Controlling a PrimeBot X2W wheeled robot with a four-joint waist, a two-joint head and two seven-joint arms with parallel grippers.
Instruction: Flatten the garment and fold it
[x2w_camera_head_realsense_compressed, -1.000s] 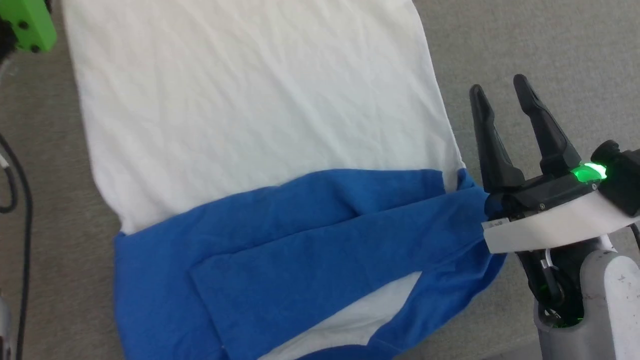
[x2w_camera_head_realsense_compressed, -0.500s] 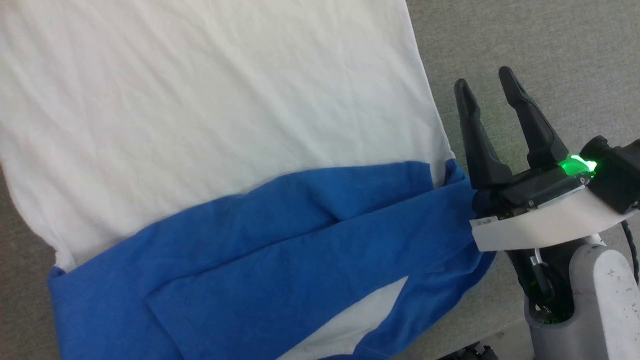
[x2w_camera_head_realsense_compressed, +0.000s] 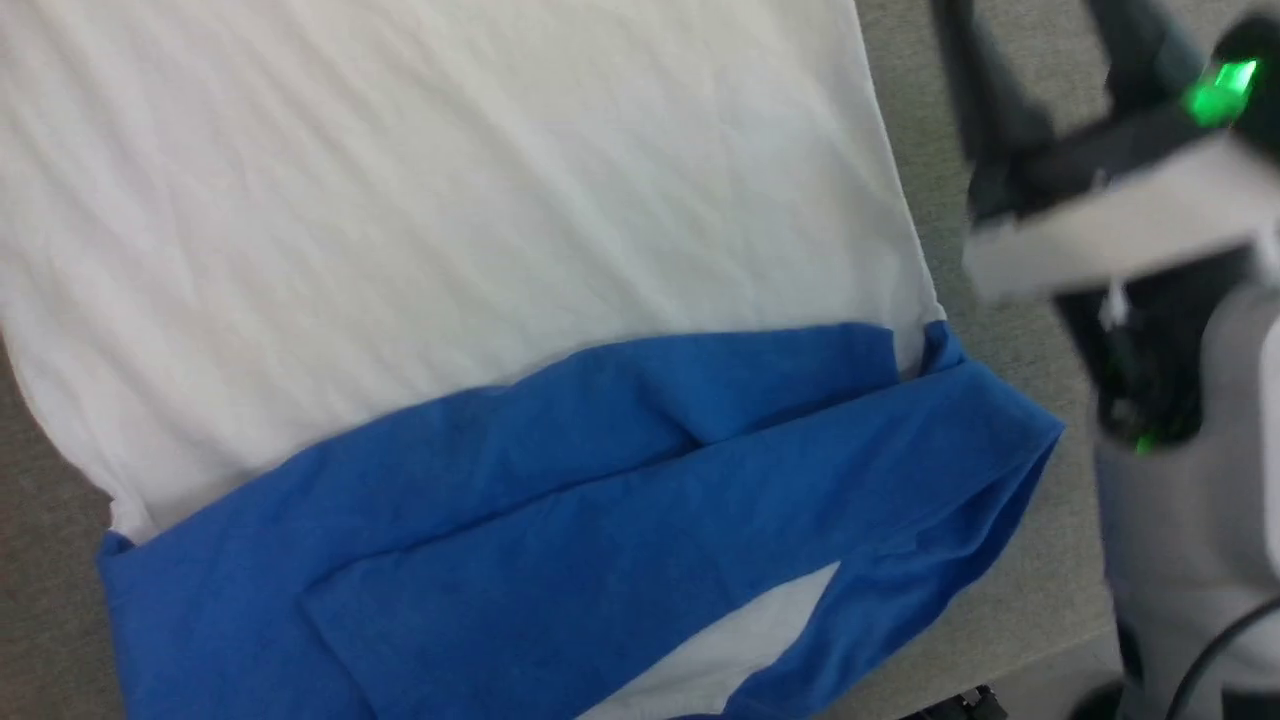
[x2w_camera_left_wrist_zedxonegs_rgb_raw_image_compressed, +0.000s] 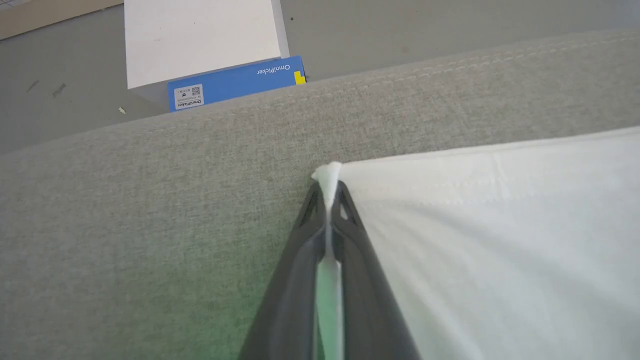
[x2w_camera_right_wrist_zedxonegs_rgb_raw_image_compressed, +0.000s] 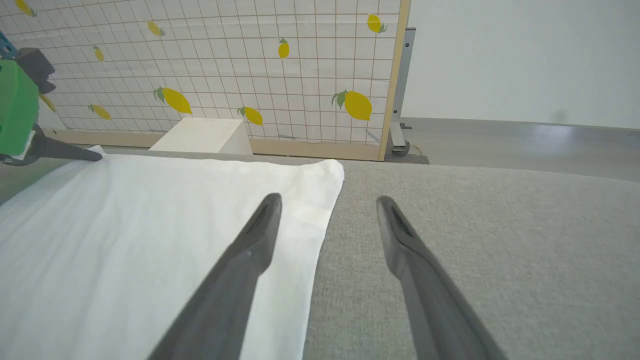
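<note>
I expect the sleeve (x2w_camera_head_realsense_compressed: 924, 462) to still show when I fold the hem over it, because the blue sleeve's fold (x2w_camera_head_realsense_compressed: 1034, 430) sticks out past the white body's side.
The garment lies spread on a grey fabric surface (x2w_camera_head_realsense_compressed: 1010, 610). Its white body (x2w_camera_head_realsense_compressed: 480, 200) runs up the head view, and the blue sleeves (x2w_camera_head_realsense_compressed: 620, 500) are folded across its near end. My left gripper (x2w_camera_left_wrist_zedxonegs_rgb_raw_image_compressed: 328, 192) is shut on a far white hem corner, which pokes out past the fingertips. In the right wrist view that same left gripper (x2w_camera_right_wrist_zedxonegs_rgb_raw_image_compressed: 92, 155) shows at the far left corner. My right gripper (x2w_camera_right_wrist_zedxonegs_rgb_raw_image_compressed: 329, 201) is open above the garment's (x2w_camera_right_wrist_zedxonegs_rgb_raw_image_compressed: 150, 225) right edge, one finger over cloth and one over the grey surface. In the head view its fingers (x2w_camera_head_realsense_compressed: 985, 90) are blurred at the top right.
A white and blue box (x2w_camera_left_wrist_zedxonegs_rgb_raw_image_compressed: 235, 82) sits on the floor beyond the surface's far edge. A lemon-patterned panel (x2w_camera_right_wrist_zedxonegs_rgb_raw_image_compressed: 250, 65) and a white block (x2w_camera_right_wrist_zedxonegs_rgb_raw_image_compressed: 205, 135) stand behind. Bare grey surface (x2w_camera_right_wrist_zedxonegs_rgb_raw_image_compressed: 500, 240) stretches right of the garment.
The head camera shifted left early on. Since half a second ago my right gripper has moved up the view, away from the blue sleeve's right end, which now lies uncovered.
</note>
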